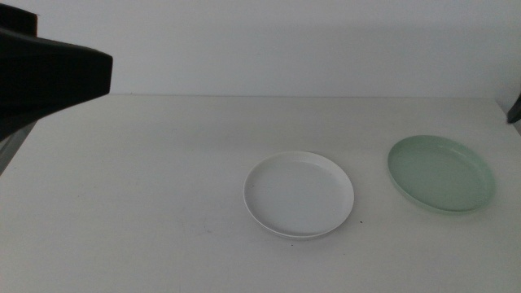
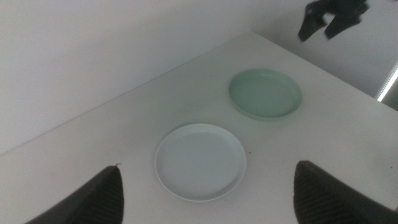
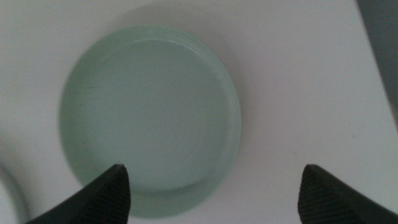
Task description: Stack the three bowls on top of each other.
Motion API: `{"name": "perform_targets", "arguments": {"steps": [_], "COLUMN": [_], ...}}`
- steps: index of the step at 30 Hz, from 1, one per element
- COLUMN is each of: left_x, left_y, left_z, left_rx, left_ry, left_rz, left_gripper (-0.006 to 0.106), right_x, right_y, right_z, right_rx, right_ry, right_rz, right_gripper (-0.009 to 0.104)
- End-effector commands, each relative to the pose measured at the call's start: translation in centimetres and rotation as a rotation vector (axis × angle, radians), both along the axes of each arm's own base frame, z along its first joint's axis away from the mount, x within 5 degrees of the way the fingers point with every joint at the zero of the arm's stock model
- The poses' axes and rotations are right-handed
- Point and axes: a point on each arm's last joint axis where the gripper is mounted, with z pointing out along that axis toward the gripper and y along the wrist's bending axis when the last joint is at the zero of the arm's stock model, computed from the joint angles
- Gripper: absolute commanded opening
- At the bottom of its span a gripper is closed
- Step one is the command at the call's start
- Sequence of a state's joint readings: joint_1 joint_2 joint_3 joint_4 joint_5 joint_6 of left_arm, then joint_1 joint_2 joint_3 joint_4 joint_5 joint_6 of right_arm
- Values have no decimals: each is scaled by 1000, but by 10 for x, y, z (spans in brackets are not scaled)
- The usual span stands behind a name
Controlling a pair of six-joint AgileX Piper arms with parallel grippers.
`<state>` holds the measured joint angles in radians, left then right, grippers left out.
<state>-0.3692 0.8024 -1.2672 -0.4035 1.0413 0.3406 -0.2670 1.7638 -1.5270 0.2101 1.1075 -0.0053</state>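
My gripper will stack the bowls, and so the green bowl point(image 1: 441, 173), which is shallow and looks just as wide, will nest low and hide the white bowl point(image 1: 299, 194).
The white bowl point(image 1: 299, 194) sits on the table just right of centre. The pale green bowl point(image 1: 441, 173) sits apart from it, further right. No grey bowl shows in any view. My left gripper point(image 2: 207, 168) is open and empty, high above the table's left side, looking down on the white bowl point(image 2: 200, 162) and the green bowl point(image 2: 265, 93). My right gripper point(image 3: 214, 167) is open and empty, hovering above the green bowl point(image 3: 149, 118). It also shows in the left wrist view point(image 2: 333, 17).
The left arm's dark body point(image 1: 49, 73) fills the top left corner of the middle view. A sliver of the right arm point(image 1: 514, 110) shows at the right edge. The white table point(image 1: 146, 179) ends at a pale wall behind.
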Motion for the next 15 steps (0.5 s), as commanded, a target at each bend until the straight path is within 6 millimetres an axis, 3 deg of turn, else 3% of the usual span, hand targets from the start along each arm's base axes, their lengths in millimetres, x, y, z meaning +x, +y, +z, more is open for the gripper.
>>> {"name": "perform_targets", "arguments": {"steps": [1,7,15], "left_x": [0,0,0], "left_y": [0,0,0], "left_z": [1,1,1], "left_rx": [-11,-11,-11], "left_ry": [-6,-6,-6], "left_rz": [2,2,2], "left_gripper": [94,94,94], "right_x": [14,38,51], "right_y": [-6,-13,-17], "right_z": [-19,-76,-125], "right_rx": [3,22,49], "right_ry": [23,107,167], "right_rz": [20,12,-4], "right_gripper": [75,75,67]}}
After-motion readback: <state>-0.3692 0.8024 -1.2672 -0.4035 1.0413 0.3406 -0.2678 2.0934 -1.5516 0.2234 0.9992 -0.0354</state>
